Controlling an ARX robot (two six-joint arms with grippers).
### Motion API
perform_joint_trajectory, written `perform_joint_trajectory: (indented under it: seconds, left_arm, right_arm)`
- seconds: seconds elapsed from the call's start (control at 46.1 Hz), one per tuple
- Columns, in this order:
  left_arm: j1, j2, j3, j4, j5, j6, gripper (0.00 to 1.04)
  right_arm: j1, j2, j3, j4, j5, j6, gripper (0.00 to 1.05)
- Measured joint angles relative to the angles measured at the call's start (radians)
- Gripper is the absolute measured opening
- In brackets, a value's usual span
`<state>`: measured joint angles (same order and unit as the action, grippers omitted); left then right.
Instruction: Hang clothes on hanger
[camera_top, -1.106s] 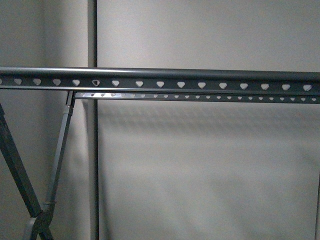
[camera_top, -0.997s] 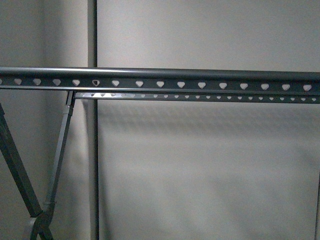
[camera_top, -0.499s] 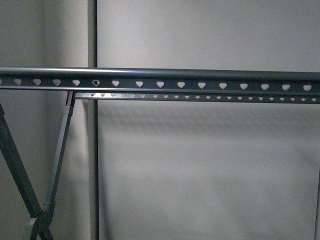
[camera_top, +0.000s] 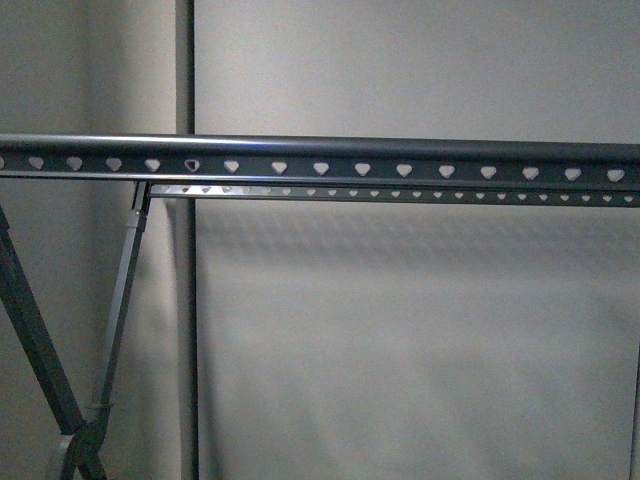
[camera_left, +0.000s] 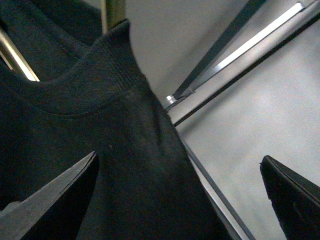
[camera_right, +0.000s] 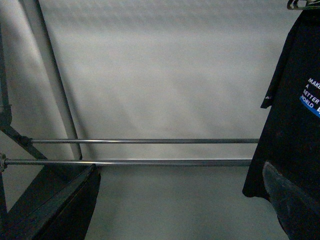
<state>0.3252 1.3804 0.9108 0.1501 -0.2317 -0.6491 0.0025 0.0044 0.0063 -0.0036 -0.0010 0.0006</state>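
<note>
The brass coat hanger (camera_left: 20, 56) will come along when the robot lifts the black top, because the ribbed collar (camera_left: 95, 85) goes around the coat hanger.
The hanger is the grey rack: its round rail (camera_top: 320, 147) and heart-punched strip (camera_top: 320, 169) cross the front view, with crossed legs (camera_top: 40, 350) at the left. No clothes or grippers show there. In the left wrist view the black top (camera_left: 100, 150) fills the left side, its ribbed collar on a brass wire coat hanger (camera_left: 114, 12). My left gripper (camera_left: 180, 200) is open, and the fabric lies partly between the jaws. In the right wrist view the top (camera_right: 292, 130) hangs at the right with its blue and white logo (camera_right: 312, 95). My right gripper (camera_right: 180, 205) is open and empty beside it.
A pale wall with a vertical grey strip (camera_top: 185, 300) stands behind the rack. Two thin horizontal lower bars (camera_right: 140, 141) of the rack run across the right wrist view. Rack bars (camera_left: 260, 37) slant across the left wrist view beside the top.
</note>
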Motion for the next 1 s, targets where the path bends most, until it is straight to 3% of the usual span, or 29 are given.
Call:
perform_joint_trajectory:
  seconds: [0.217, 0.325, 0.52, 0.607, 0.824, 0.889, 0.997]
  left_arm:
    - [0.026, 0.159, 0.155, -0.146, -0.095, -0.093, 0.98]
    - [0.022, 0.211, 0.229, -0.216, -0.167, -0.130, 0.78]
    - [-0.003, 0.232, 0.279, -0.274, -0.187, -0.156, 0.53]
    - [-0.022, 0.234, 0.285, -0.294, -0.164, -0.159, 0.37]
    - [-0.061, 0.210, 0.234, -0.306, -0.048, -0.130, 0.09]
    - [-0.076, 0.190, 0.201, -0.297, -0.003, -0.108, 0.03]
    - [-0.109, 0.122, 0.122, -0.293, 0.090, -0.039, 0.04]
  right_arm:
    - [0.000, 0.000, 0.000, 0.000, 0.000, 0.000, 0.97]
    - [0.000, 0.000, 0.000, 0.000, 0.000, 0.000, 0.97]
    - [0.000, 0.000, 0.000, 0.000, 0.000, 0.000, 0.97]
    - [0.000, 0.000, 0.000, 0.000, 0.000, 0.000, 0.97]
    - [0.000, 0.000, 0.000, 0.000, 0.000, 0.000, 0.97]
    - [0.000, 0.000, 0.000, 0.000, 0.000, 0.000, 0.97]
    - [0.000, 0.000, 0.000, 0.000, 0.000, 0.000, 0.97]
